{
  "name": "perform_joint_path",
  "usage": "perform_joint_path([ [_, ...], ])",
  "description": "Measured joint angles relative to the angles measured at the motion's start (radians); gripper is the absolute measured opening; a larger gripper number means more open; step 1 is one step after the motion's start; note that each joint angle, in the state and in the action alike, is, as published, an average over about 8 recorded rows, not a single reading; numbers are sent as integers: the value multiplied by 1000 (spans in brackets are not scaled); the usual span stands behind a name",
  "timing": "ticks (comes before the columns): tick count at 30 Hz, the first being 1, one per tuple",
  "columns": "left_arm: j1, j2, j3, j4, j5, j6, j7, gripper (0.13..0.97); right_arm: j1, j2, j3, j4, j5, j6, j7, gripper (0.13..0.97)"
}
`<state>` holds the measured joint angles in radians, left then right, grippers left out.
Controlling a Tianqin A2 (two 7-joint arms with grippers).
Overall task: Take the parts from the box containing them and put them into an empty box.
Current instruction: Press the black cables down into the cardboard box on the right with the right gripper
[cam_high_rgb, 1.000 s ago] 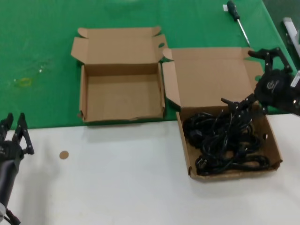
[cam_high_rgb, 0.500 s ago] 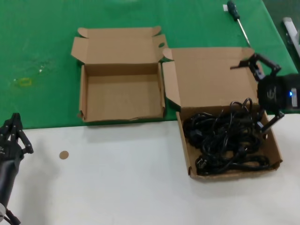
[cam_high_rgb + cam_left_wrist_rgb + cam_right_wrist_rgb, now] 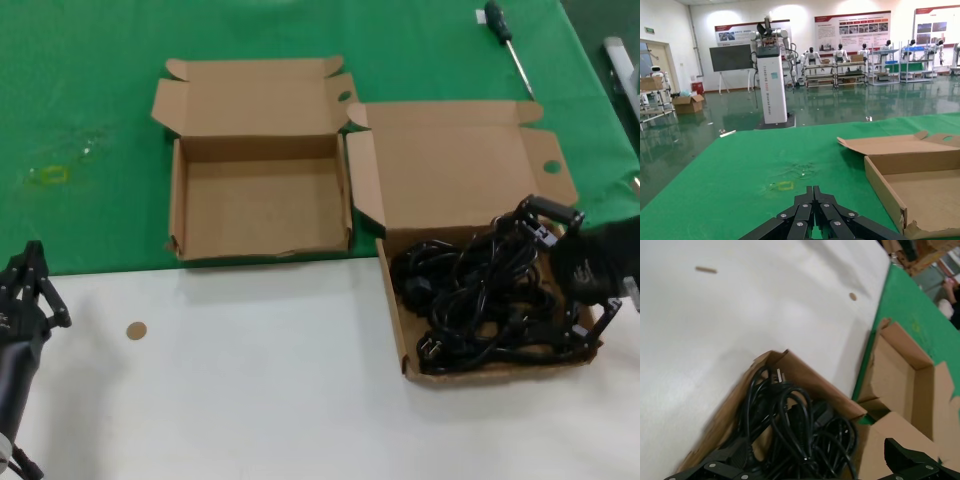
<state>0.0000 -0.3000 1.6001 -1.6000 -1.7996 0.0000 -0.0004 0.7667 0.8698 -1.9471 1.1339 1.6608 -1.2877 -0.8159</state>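
Observation:
The coiled black power cord (image 3: 789, 428) has a tie (image 3: 805, 459) pulled tight around its loops, so I expect it to stay in a bundle and leave the other cords behind when I lift it.
The black power cords (image 3: 470, 295) lie tangled in the wider low cardboard box (image 3: 394, 300), whose holed lid (image 3: 460, 165) lies open behind it. My right gripper (image 3: 573, 268) is open over the right side of that box, its fingers straddling the cords there. In the right wrist view the cords (image 3: 795, 427) lie between the spread fingers of the right gripper (image 3: 810, 471). The narrower box (image 3: 260, 205) is empty, to the left on the green cloth; it also shows in the left wrist view (image 3: 920, 185). My left gripper (image 3: 30, 292) is shut and empty at the near left (image 3: 814, 192).
A black-handled screwdriver (image 3: 505, 38) lies on the green cloth at the far right. A small brown disc (image 3: 136, 330) lies on the white table. A grey object (image 3: 620, 60) sits at the right edge.
My right gripper has moved from over the open lid toward me and down, onto the right side of the cord pile. The left arm has hardly moved.

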Motion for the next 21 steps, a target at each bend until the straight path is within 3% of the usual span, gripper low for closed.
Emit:
perform_joint_path([
  [13, 0, 0, 0, 0, 0, 0, 0, 152, 50, -77, -27, -102, -63, 58, -165, 949],
  [21, 0, 0, 0, 0, 0, 0, 0, 152, 52, -97, -28, -117, -76, 92, -215, 864],
])
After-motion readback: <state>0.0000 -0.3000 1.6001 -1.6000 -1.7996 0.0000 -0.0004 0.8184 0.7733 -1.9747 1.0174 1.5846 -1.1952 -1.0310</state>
